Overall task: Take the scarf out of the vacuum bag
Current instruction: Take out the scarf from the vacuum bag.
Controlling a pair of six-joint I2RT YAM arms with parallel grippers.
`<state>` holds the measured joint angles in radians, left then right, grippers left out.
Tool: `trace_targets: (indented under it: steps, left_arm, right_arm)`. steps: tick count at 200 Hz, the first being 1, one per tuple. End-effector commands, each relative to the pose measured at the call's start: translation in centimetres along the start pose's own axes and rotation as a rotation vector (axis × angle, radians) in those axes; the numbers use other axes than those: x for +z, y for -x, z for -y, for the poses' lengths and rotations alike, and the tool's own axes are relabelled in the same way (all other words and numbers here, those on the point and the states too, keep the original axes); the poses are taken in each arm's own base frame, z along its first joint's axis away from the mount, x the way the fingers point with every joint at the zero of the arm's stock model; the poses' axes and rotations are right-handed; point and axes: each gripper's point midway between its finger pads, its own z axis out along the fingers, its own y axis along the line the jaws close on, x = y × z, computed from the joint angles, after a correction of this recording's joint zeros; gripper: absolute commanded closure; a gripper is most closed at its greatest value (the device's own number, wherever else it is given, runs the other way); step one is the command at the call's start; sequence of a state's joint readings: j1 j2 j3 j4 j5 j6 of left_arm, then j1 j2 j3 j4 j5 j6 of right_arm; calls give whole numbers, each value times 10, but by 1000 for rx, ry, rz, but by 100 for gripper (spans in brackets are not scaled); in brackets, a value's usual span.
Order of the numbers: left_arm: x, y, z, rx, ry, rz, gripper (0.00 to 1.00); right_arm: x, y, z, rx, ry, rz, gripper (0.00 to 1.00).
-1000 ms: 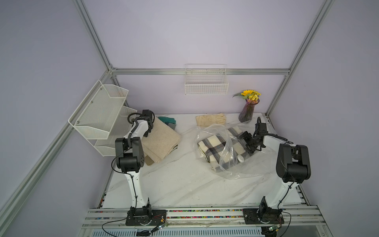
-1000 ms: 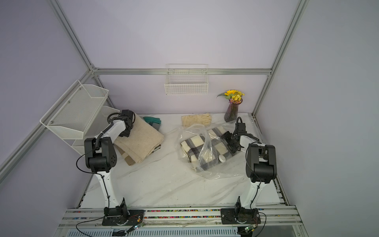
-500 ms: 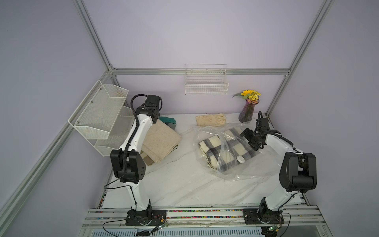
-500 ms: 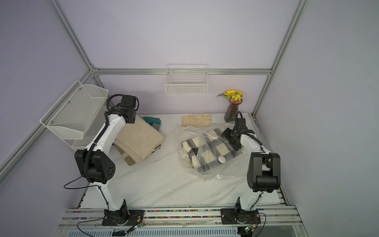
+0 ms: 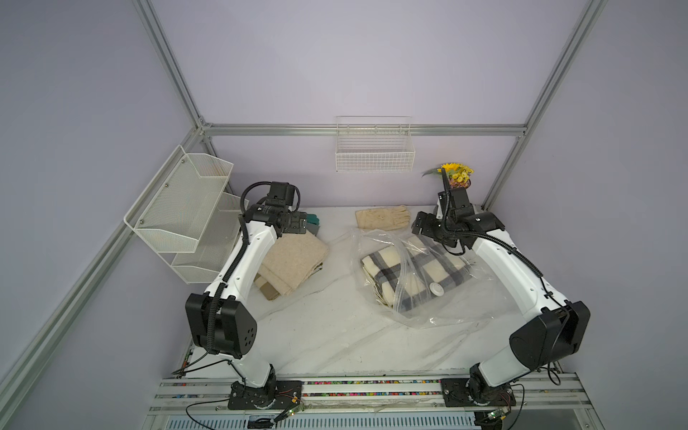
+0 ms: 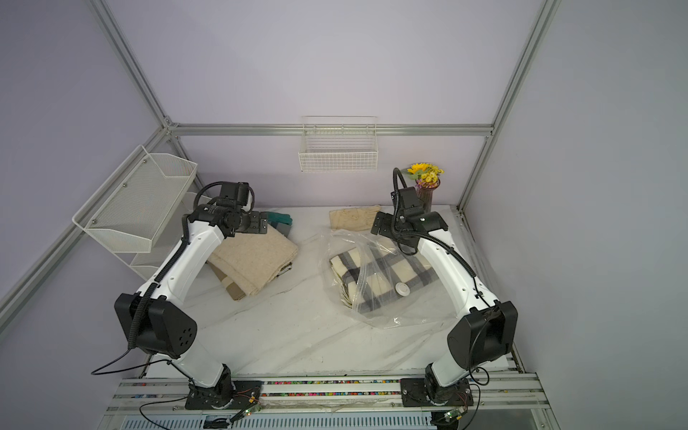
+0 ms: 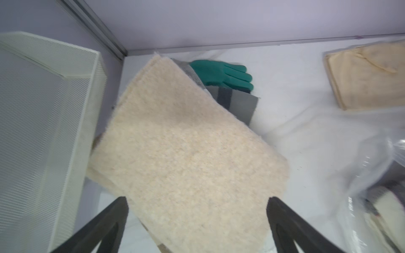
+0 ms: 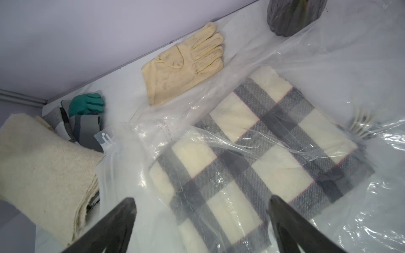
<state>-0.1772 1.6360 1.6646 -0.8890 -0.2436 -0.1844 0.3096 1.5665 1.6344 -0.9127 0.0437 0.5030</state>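
The vacuum bag's top film (image 5: 432, 268) covers the scarf, so my right gripper should raise the film's zip edge (image 5: 407, 269) first, and my left gripper should reach in after that.
The vacuum bag (image 5: 446, 312) (image 6: 409, 314) lies crinkled on the right half of the table, its white valve cap (image 5: 435, 288) facing up. Inside it lies the folded cream-and-grey plaid scarf (image 5: 409, 268) (image 6: 379, 271) (image 8: 252, 153). My right gripper (image 5: 419, 225) (image 6: 378, 225) (image 8: 201, 199) hovers open above the bag's far end, holding nothing. My left gripper (image 5: 302, 223) (image 6: 262, 226) (image 7: 198, 199) hangs open over a beige folded cloth (image 5: 294, 264) (image 7: 186, 153) at the left, apart from the bag.
A cream glove (image 5: 383, 217) and a green glove (image 7: 219, 73) lie along the back edge. A vase of yellow flowers (image 5: 456, 177) stands in the back right corner. White mesh shelves (image 5: 178, 208) hang at the left, a wire basket (image 5: 374, 156) on the back wall.
My left gripper has opened and lifted off the beige cloth. My right gripper has drawn back and up from the bag, which has settled flatter.
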Motion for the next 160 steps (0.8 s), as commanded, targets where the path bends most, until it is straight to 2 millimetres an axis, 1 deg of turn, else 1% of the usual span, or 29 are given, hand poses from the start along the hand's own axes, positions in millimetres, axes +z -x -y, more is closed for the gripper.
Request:
trace_targets:
  steps: [1, 19, 40, 55, 76, 98, 112, 132, 160]
  left_arm:
    - [-28, 5, 37, -125, -242, 67, 0]
    - [-33, -8, 60, -162, -365, 47, 0]
    - [-37, -28, 91, -148, -465, -18, 5]
    - [-40, -41, 109, -159, -517, -57, 5]
    - [-48, -54, 139, -194, -631, -84, 5]
    - [-58, -65, 171, -266, -837, -108, 5]
    - [-59, -71, 184, -310, -915, -128, 5]
    - [-57, -82, 197, -298, -937, -161, 5]
    - [-56, -89, 205, -286, -936, -182, 5]
  right_arm:
    - [-34, -14, -8, -135, -55, -32, 3]
    - [-47, -26, -26, -224, -66, -61, 3]
    - [-54, -39, -43, -291, -55, -105, 4]
    - [-54, -51, -55, -346, -53, -138, 5]
    - [-48, -65, -63, -419, -88, -179, 5]
    - [-43, -73, -67, -474, -130, -190, 5]
    - [-37, -80, -69, -499, -146, -210, 7]
    - [-27, -89, -66, -538, -194, -238, 13]
    - [-15, -94, -55, -590, -280, -247, 17]
